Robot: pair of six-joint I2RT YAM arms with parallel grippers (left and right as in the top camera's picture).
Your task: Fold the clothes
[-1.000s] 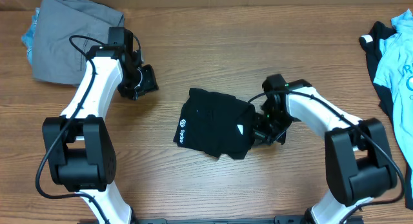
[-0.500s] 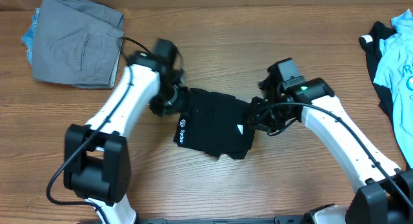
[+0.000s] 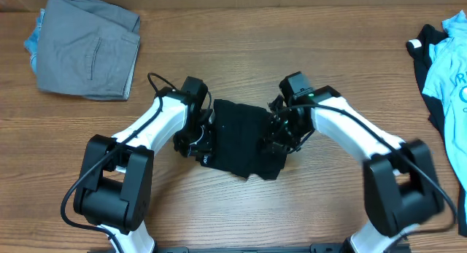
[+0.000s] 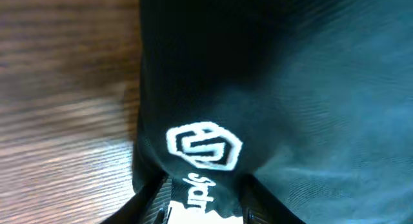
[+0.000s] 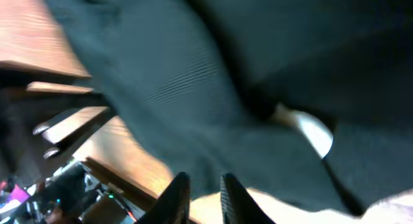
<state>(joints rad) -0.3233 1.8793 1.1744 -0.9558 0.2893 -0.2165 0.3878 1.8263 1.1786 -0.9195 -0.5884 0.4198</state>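
Next, I take the folded black T-shirt's edge (image 3: pixel 219 116) with my left gripper and put the T-shirt on the grey trousers (image 3: pixel 87 47), because the trousers are far across from my right gripper.
A black T-shirt (image 3: pixel 244 136), folded into a small bundle, lies mid-table. My left gripper (image 3: pixel 198 142) is at its left edge and my right gripper (image 3: pixel 279 138) rests on its right part. In the left wrist view the white round logo (image 4: pixel 204 146) sits just beyond the left gripper (image 4: pixel 203 185), and the lettered fold of the T-shirt (image 4: pixel 310 101) fills the gap between the jaws. In the right wrist view the right gripper (image 5: pixel 204 179) has its jaws close together, with the edge of the T-shirt (image 5: pixel 193 101) running into the narrow gap.
Folded grey trousers (image 3: pixel 87 45) lie at the back left on something blue (image 3: pixel 33 41). A light-blue shirt (image 3: pixel 452 71) over a black garment (image 3: pixel 423 41) hangs at the right edge. Bare wooden table (image 3: pixel 241 216) surrounds the bundle.
My left arm swung from beside the grey trousers down to the T-shirt's left edge and its jaws narrowed. My right gripper moved from the bundle's right edge up onto it.
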